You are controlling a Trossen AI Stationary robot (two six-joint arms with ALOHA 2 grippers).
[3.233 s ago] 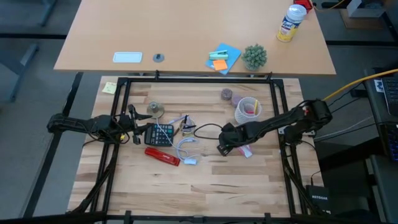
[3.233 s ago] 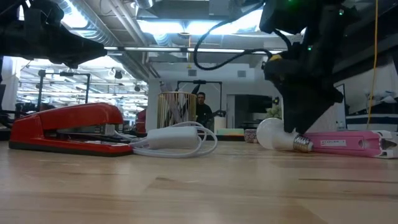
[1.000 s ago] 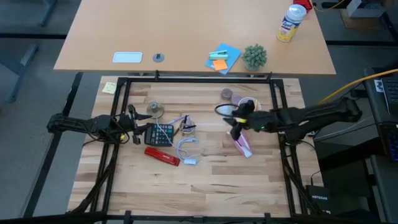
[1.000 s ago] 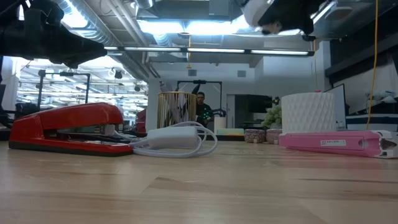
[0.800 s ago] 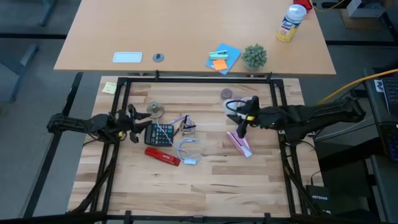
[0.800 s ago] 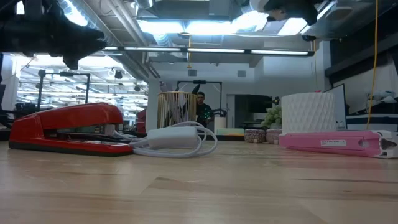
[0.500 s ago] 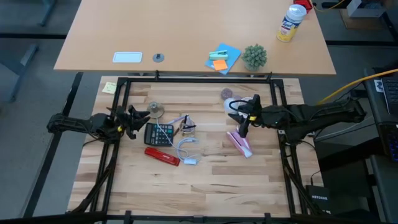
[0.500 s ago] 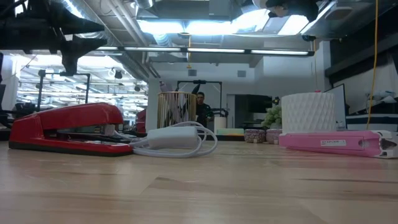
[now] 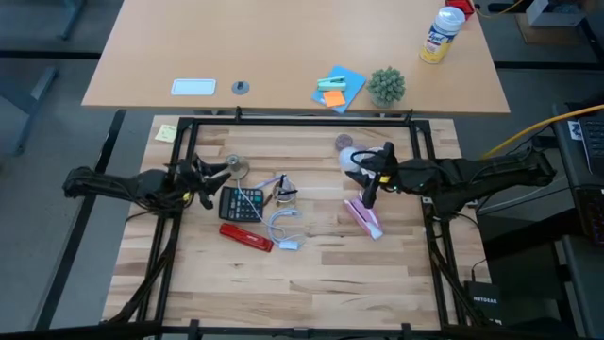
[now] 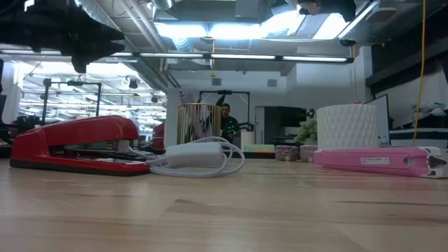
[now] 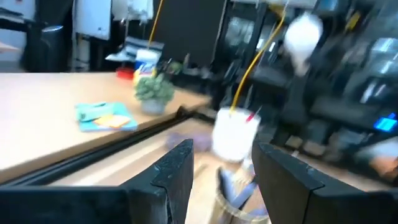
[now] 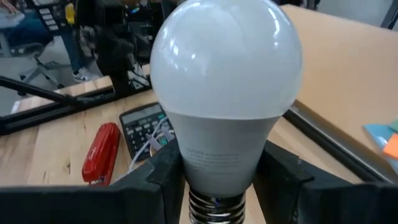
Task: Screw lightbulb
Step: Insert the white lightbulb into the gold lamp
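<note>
The white looped cable goes over the calculator to the lamp base, so it will get pulled along when I carry the lamp base.
The frosted-white lightbulb with its silvery screw end is held in the air by my right gripper, above the table's right half near the white cup. It shows as a white patch in the high view and far off in the left wrist view. My left gripper is open and empty, above the table's left side beside the calculator. In the low view my left gripper shows at the top left, and my right one is mostly above the picture's top. My right gripper pinches the bulb's white neck, just above the screw end, between its two fingers. The globe points mostly upward, with the screw end down. The bulb is lifted clear of the table.
A red stapler, a white looped cable, a brass-coloured cylinder, a pink stapler and a gold lamp lie about the table's middle. The near half of the table holds nothing.
My right gripper has gone up and a little toward the far right with the bulb, which stays in its hold and has left the low view's top. My left gripper has gone up a little, still beside the calculator, staying open.
</note>
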